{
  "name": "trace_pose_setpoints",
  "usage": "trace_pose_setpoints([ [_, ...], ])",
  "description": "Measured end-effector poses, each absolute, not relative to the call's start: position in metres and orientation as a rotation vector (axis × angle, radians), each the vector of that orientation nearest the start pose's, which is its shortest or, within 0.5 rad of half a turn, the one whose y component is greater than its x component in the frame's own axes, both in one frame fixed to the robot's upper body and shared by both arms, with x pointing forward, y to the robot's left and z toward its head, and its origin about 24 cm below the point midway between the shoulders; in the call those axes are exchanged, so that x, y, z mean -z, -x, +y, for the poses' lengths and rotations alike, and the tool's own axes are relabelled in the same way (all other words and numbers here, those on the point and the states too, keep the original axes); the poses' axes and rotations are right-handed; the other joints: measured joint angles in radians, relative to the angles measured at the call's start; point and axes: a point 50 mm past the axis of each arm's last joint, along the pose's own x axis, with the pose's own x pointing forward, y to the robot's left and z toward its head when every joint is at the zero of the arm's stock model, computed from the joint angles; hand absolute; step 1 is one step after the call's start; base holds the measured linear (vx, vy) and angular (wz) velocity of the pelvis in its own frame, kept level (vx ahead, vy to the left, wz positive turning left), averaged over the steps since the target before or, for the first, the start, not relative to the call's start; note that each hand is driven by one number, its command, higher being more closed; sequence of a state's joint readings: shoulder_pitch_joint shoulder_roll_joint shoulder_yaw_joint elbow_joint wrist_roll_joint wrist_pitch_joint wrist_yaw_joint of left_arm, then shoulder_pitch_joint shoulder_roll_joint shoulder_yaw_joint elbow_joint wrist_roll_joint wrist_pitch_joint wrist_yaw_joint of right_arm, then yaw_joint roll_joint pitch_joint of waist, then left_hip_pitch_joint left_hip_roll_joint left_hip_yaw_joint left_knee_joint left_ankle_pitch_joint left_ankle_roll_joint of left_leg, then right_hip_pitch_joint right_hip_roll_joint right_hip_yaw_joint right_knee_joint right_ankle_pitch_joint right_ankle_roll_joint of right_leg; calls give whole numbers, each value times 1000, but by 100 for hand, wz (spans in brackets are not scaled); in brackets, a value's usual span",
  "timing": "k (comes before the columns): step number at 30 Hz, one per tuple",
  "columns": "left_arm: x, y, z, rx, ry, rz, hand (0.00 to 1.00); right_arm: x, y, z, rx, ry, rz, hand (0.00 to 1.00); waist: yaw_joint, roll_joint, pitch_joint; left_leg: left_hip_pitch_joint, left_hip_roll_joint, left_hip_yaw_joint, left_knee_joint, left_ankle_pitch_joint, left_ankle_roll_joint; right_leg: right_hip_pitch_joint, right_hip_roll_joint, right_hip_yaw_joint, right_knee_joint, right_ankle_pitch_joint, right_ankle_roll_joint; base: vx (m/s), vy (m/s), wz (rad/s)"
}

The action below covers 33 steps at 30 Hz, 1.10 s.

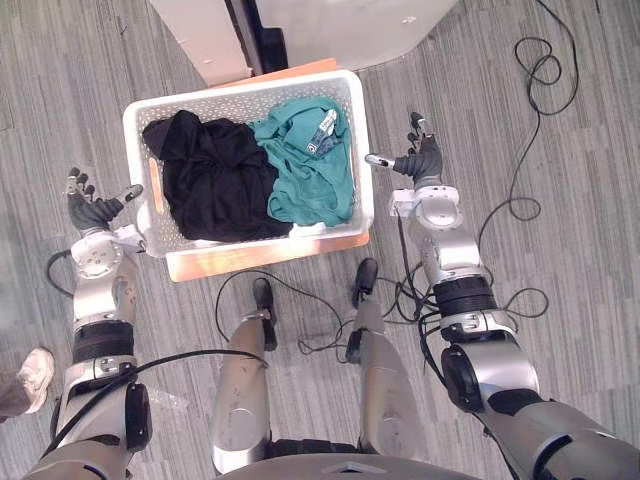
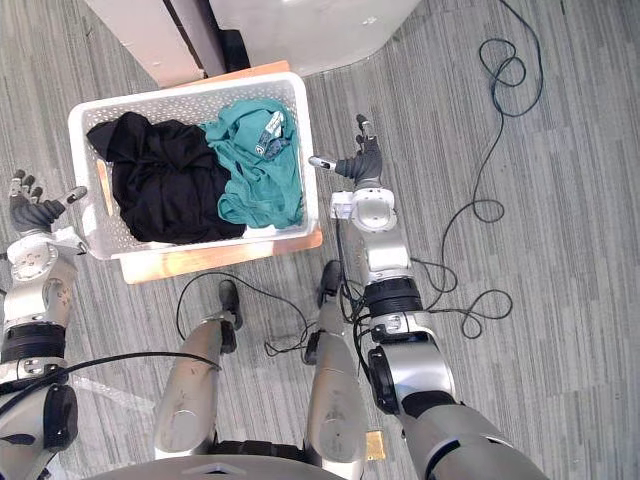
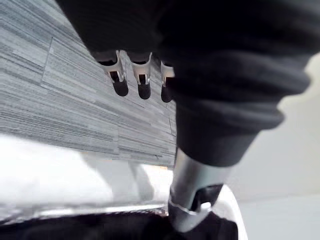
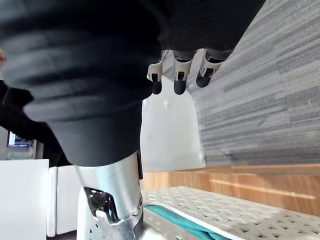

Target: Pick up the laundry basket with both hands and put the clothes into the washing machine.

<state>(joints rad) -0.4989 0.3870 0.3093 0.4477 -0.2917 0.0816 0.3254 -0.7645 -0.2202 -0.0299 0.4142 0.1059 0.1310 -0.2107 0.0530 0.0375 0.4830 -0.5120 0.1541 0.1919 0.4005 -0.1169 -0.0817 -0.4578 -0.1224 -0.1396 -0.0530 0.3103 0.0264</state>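
My gripper will lift the laundry basket (image 1: 240,243), which will come free and leave the wooden board (image 1: 205,264) behind, as that board sticks out crooked beneath it.
A white perforated laundry basket (image 1: 240,96) stands on a raised wooden support in front of me. Inside lie a black garment (image 1: 210,180) on the left and a teal garment (image 1: 312,168) on the right. My left hand (image 1: 93,207) is open just outside the basket's left wall, its thumb (image 3: 192,200) reaching toward the rim. Just off the right wall is my right hand (image 1: 421,160), also open, with its thumb (image 4: 117,200) pointing at the rim (image 4: 225,210). Neither hand grips the basket.
The basket rests on a raised wooden surface (image 1: 260,256). A plain white panel (image 1: 340,25) stands just beyond it, beside a beige panel (image 1: 200,35). A person's shoe (image 1: 30,375) shows at the lower left on the grey striped floor.
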Motion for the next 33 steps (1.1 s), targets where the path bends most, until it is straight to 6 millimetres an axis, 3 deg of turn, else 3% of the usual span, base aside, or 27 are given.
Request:
trace_pose_setpoints([
  [8, -107, -335, 289, -594, 72, -12, 0, -173, -378, -144, 116, 82, -224, 0, -8, -1, 0, -14, 5, 21, -1, -2, -1, -30, 4, 22, 2, 2, -2, -15, -28, -8],
  [20, -107, -347, 284, -617, 71, 25, 0, -147, -381, -125, 66, 98, -125, 0, -11, -2, -1, -14, 12, 24, -3, -2, -1, -31, 10, 23, 2, 5, 1, 0, -12, 0],
  [33, -105, -353, 296, -660, 36, 112, 0, -149, -386, -112, 50, 167, -118, 0, -25, -19, -31, -39, 11, 33, -2, 7, -1, -65, 8, 42, 8, 12, 21, -18, -30, -2],
])
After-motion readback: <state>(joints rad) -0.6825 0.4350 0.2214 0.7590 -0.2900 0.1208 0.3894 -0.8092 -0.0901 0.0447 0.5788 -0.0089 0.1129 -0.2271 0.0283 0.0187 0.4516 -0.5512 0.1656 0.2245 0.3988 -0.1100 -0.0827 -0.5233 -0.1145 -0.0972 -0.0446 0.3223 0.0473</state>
